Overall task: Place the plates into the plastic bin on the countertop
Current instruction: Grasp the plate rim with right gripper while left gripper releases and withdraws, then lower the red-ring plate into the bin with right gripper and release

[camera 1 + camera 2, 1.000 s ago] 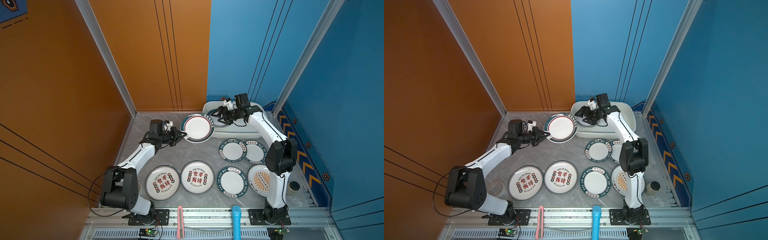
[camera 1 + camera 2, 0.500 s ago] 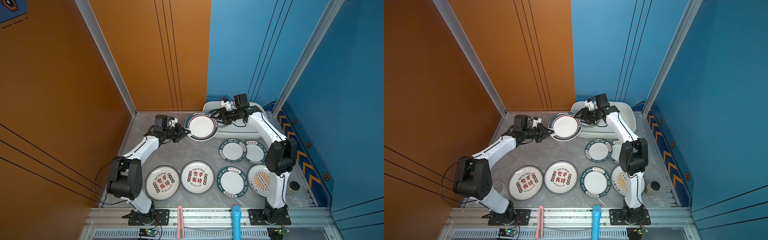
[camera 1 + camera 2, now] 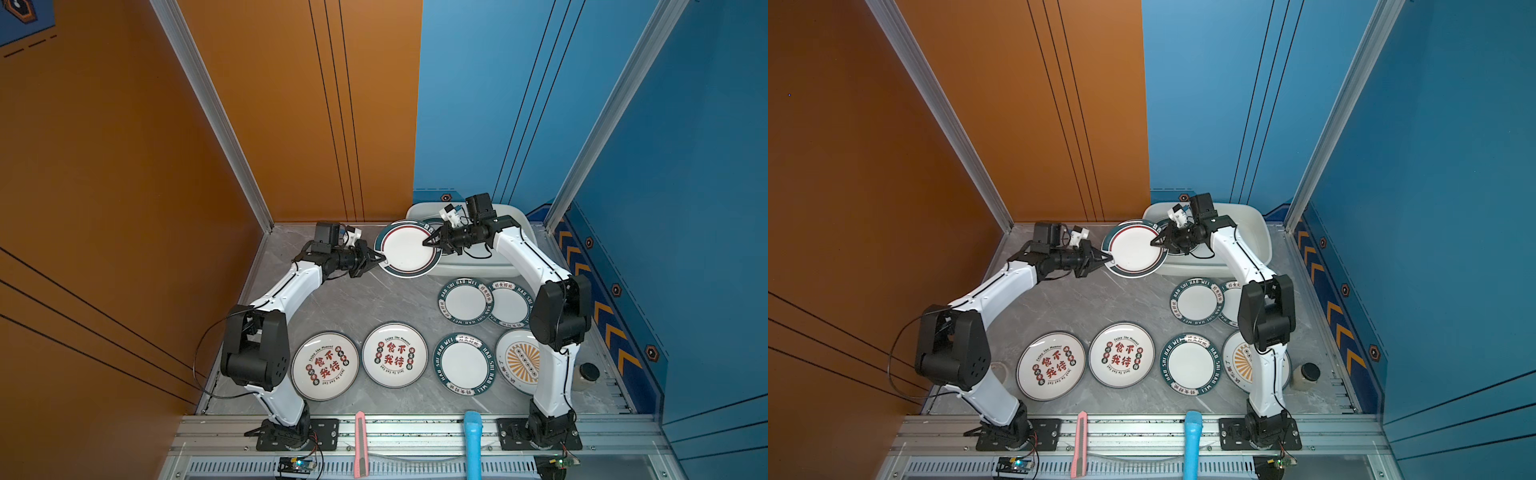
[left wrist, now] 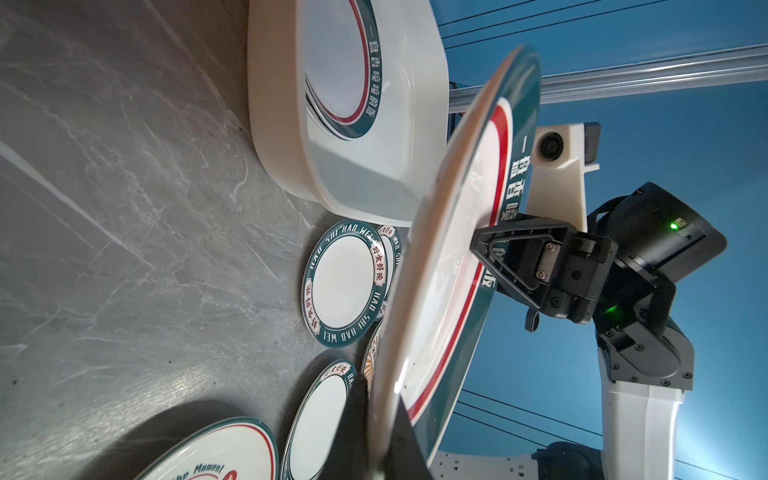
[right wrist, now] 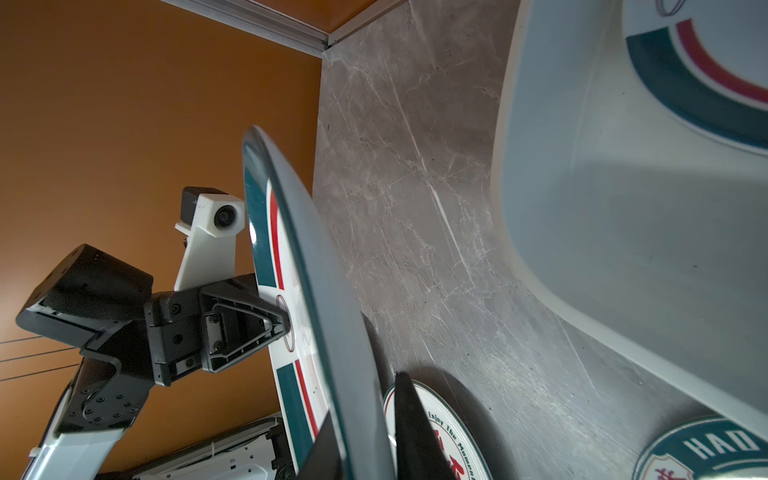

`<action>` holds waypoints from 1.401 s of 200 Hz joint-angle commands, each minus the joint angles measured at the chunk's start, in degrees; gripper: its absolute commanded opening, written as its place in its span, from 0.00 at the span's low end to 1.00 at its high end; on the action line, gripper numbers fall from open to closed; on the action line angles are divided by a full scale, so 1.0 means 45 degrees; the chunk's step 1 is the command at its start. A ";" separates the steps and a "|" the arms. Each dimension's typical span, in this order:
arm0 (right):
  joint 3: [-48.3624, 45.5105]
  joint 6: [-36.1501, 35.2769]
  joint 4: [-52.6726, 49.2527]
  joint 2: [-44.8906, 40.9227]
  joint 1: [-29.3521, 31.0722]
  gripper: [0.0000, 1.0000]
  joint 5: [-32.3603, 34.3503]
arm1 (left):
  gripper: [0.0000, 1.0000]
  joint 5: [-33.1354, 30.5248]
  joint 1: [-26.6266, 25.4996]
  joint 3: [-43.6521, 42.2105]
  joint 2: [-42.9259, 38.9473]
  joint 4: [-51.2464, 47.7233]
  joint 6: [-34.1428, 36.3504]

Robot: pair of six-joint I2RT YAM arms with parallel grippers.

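The plate's edge [image 3: 381, 254] away from the bin is in my shut left gripper, which should open before my right gripper carries the plate into the bin [image 4: 344, 60].
A white plate with a dark green rim and red ring [image 3: 405, 249] [image 3: 1133, 249] hangs tilted above the countertop [image 3: 353, 303], just left of the plastic bin [image 3: 515, 220] [image 4: 282, 124]. My left gripper [image 3: 383, 260] [image 4: 380, 415] is shut on its left edge. My right gripper [image 3: 424, 243] [image 5: 365, 403] is shut on the opposite edge, one finger on each face. A similar plate [image 4: 332, 62] lies inside the bin. Several more plates lie flat on the countertop: two with red characters [image 3: 325, 365] [image 3: 395, 354], three green-rimmed [image 3: 464, 363] [image 3: 465, 300] [image 3: 509, 302], and one sunburst [image 3: 519, 361] partly hidden by the right arm.
A small jar [image 3: 588, 374] stands at the right edge. A tape roll [image 3: 998, 370] lies behind the left arm's base. A pink tool [image 3: 360, 440] and a blue handle [image 3: 472, 440] rest on the front rail. Orange and blue walls close the back and sides.
The left arm carried the plate to the right, toward the bin. The right gripper came out over the bin's left end and closed on the plate's far edge.
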 commanded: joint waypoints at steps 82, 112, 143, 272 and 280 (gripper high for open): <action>-0.0486 -0.0088 -0.0180 -0.0311 -0.0381 0.00 -0.0015 | 0.40 -0.0405 -0.0669 0.0729 0.0293 -0.1024 0.0959; -0.0516 0.0129 -0.0180 -0.0445 -0.0724 0.00 0.0484 | 0.58 -0.0479 -0.0709 0.0720 0.0188 -0.1096 0.1181; -0.0541 0.0547 -0.0142 -0.0548 -0.1309 0.00 0.1337 | 0.98 -0.0919 -0.0708 0.0653 -0.0245 -0.1249 0.1675; 0.2552 0.3529 -0.0774 0.2342 -0.3013 0.00 0.4907 | 0.98 -0.1306 0.0029 -0.0663 -0.1558 -0.1955 0.2613; 0.2979 0.3547 -0.1053 0.2655 -0.2996 0.00 0.5156 | 0.98 -0.1267 0.0066 -0.0673 -0.1606 -0.1954 0.2621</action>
